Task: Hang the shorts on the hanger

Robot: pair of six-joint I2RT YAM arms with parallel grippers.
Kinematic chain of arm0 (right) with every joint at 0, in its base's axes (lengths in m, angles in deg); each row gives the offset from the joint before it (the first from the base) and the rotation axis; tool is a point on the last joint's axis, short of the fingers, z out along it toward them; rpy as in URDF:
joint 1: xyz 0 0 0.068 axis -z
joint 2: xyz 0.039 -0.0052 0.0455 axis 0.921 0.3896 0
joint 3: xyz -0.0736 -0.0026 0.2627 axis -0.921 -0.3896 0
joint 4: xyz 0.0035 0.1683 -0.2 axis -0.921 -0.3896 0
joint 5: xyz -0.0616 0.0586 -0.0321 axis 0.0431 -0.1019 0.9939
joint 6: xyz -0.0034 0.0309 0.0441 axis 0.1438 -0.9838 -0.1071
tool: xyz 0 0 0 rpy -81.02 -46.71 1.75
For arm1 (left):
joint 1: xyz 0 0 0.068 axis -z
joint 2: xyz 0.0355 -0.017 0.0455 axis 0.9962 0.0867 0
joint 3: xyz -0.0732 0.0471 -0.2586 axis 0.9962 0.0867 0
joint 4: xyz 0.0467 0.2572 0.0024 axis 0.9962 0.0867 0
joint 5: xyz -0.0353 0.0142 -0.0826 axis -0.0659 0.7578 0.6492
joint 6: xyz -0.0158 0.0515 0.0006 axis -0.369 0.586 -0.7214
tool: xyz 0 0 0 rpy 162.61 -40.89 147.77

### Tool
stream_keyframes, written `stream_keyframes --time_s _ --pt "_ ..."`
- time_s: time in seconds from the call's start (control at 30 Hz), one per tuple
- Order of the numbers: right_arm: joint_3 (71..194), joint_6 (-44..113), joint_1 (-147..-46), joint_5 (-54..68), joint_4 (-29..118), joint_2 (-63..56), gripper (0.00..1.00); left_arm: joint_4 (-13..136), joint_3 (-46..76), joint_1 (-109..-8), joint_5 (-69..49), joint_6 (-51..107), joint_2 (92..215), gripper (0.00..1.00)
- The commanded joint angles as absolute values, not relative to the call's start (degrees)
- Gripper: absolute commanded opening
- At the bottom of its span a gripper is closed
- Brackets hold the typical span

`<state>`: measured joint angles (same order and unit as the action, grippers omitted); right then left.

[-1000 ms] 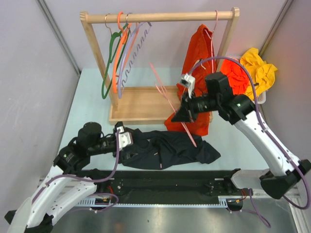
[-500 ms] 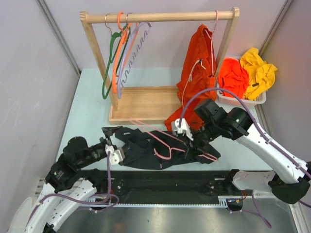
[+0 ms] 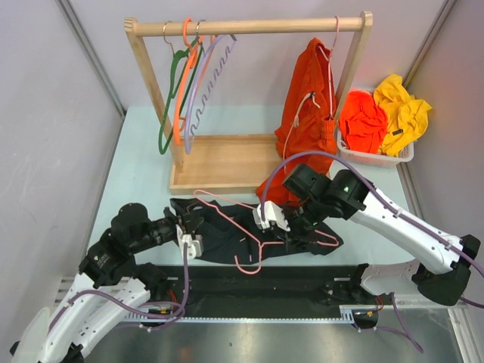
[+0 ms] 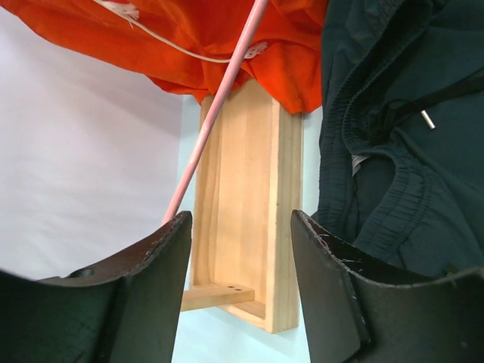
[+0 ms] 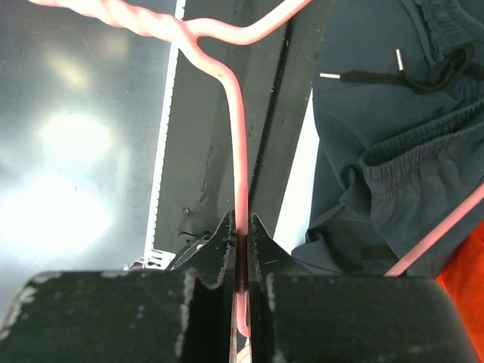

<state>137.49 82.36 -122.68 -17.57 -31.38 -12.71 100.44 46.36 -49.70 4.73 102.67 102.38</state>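
Note:
The pale-pink hanger's hook [image 3: 248, 272] faces the near edge, so next I take hold of the hanger's loose end [image 3: 200, 193] with my left gripper and help turn the hook toward the rack.
The dark navy shorts [image 3: 234, 231] lie spread on the table in front of the wooden rack; they also show in the left wrist view [image 4: 401, 151] and the right wrist view [image 5: 386, 151]. The pale-pink hanger [image 3: 246, 231] is held in the air above the shorts, its hook toward the near edge. My right gripper [image 3: 281, 219] is shut on the hanger's rod [image 5: 239, 151], over the shorts' right part. My left gripper [image 3: 189, 227] is open and empty at the shorts' left edge, its fingers [image 4: 136, 295] framing the rack's base.
A wooden rack [image 3: 227, 162] stands behind, with green, orange and lilac hangers [image 3: 185, 91] at its left and orange shorts [image 3: 306, 113] hung at its right. A white basket [image 3: 378, 155] with orange and yellow garments sits far right. A black rail [image 3: 265, 280] runs along the near edge.
My right gripper has lowered the pink hanger in front of the rack, still in mid-air above the shorts. My left gripper has drawn back slightly to the shorts' left edge.

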Motion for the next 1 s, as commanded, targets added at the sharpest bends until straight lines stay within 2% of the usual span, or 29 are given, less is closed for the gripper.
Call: stream_keyframes --time_s 0.0,0.03,0.17,0.27,0.47,0.6,0.63,0.7,0.73,0.8,0.83,0.9,0.93,0.97 --pt "138.12 80.99 -120.52 -17.63 -32.1 -12.3 0.0 102.05 46.03 -49.87 7.37 107.25 100.42 0.59" --pt "138.21 80.28 -117.9 -19.29 -31.93 -11.95 0.0 103.55 45.5 -49.87 7.02 107.43 99.89 0.61" --pt "139.35 78.87 -113.92 -23.0 -32.72 -11.6 0.0 110.76 44.27 -49.87 6.05 106.73 95.5 0.82" --pt "139.35 79.4 -114.79 -23.09 -32.46 -11.52 0.0 109.81 44.88 -49.87 6.05 106.2 93.64 0.86" --pt "139.79 81.5 -120.75 -20.11 -31.75 -10.99 0.0 103.23 44.09 -49.87 7.8 106.03 103.12 0.86" --pt "141.28 82.21 -122.96 -19.13 -31.67 -9.59 0.0 103.48 44.26 -49.78 10.53 109.28 107.44 0.79" --pt "141.9 82.12 -123.14 -18.87 -31.66 -9.32 0.0 102.87 45.31 -49.7 10.62 109.63 107.79 0.71" --pt "143.66 81.86 -123.23 -18.52 -31.23 -8.53 0.0 103.12 45.93 -49.7 10.88 111.21 108.67 0.6" --pt "144.01 81.6 -123.23 -17.73 -30.7 -8.35 0.0 103.91 45.94 -49.61 11.14 111.39 109.02 0.39" --pt "144.54 79.58 -122.62 -16.15 -29.56 -8.0 0.0 105.66 45.32 -49.7 12.28 110.87 110.16 0.11" --pt "144.71 78.79 -122.18 -15.88 -28.25 -7.91 0.08 105.32 44.8 -49.7 12.38 109.38 110.34 0.01" --pt "145.59 77.12 -120.95 -15.88 -27.54 -8.0 0.2 104.45 44.62 -49.7 12.11 104.02 110.69 0.0" --pt "145.94 76.5 -119.9 -15.88 -26.49 -8.17 0.38 104.36 44.27 -49.7 11.77 102.96 110.96 0.0" --pt "146.12 75.89 -119.11 -15.79 -25.96 -8.26 0.48 105.05 44.01 -49.7 11.76 101.56 111.13 0.0"
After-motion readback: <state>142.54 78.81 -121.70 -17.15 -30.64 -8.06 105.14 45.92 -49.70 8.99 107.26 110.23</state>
